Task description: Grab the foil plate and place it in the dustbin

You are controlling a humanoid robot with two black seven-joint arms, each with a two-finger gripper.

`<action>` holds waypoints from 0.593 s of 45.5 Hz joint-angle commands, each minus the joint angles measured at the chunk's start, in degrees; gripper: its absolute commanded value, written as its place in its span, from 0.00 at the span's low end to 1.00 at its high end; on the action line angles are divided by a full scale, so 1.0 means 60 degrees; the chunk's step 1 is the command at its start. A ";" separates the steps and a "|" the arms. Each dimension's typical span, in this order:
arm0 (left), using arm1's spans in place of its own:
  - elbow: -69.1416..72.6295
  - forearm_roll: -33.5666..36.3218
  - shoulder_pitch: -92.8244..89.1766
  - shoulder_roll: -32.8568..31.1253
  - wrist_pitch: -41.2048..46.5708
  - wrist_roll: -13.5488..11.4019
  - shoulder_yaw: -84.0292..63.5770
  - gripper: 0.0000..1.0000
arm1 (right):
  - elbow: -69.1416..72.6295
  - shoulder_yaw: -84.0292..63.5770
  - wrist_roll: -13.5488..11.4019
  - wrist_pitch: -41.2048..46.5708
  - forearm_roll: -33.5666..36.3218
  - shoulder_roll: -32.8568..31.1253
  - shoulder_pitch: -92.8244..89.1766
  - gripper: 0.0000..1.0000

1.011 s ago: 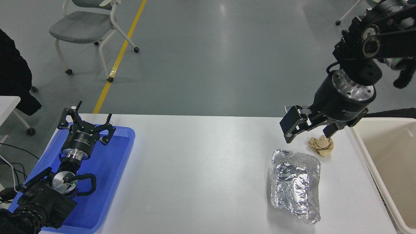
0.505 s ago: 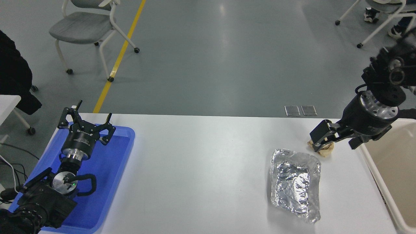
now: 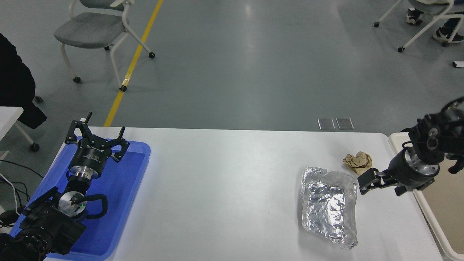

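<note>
A raised, crinkled rim (image 3: 305, 198) makes the foil plate (image 3: 329, 208) stiff. The foil plate will therefore stay spread open and keep its dish shape when I lift it.
The foil plate (image 3: 329, 206) lies flat on the white table at the right, shiny and crinkled. My right gripper (image 3: 382, 185) is open and empty. It hangs low over the table just right of the plate's far right corner, with its left fingertip (image 3: 365, 180) close to the rim; I cannot tell whether it touches. The cream dustbin (image 3: 429, 221) stands at the table's right edge, partly behind the right arm. My left gripper (image 3: 96, 139) is open and parked over the blue tray at the lower left.
A crumpled brown paper wad (image 3: 358, 162) lies just beyond the foil plate, left of the right arm. The blue tray (image 3: 121, 195) sits at the table's left end. Wheeled chairs (image 3: 95, 32) stand on the floor beyond. A person's dark clothing (image 3: 14, 83) is at the left edge.
My right gripper has come down from high above the paper wad and moved nearer and rightwards, to sit low beside the foil plate's right rim. The plate, wad and left arm have not moved.
</note>
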 commanded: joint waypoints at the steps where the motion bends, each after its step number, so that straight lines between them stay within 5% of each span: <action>1: 0.0006 0.0000 0.0000 -0.0001 0.0000 -0.0001 0.0000 1.00 | -0.1136 0.0890 -0.0046 -0.0810 -0.0132 0.0649 -0.1699 1.00; 20: 0.0006 0.0000 0.0000 -0.0001 0.0000 -0.0001 0.0000 1.00 | -0.2001 0.1667 -0.0032 -0.1777 -0.0117 0.1500 -0.3077 0.95; 23: 0.0006 0.0000 0.0000 -0.0015 0.0000 -0.0001 0.0000 1.00 | -0.2117 0.1667 -0.0032 -0.1924 -0.0117 0.1514 -0.3194 0.81; 27: 0.0006 0.0000 0.0000 -0.0015 0.0000 -0.0001 0.0000 1.00 | -0.2279 0.1667 -0.0017 -0.1953 -0.0132 0.1646 -0.3282 0.38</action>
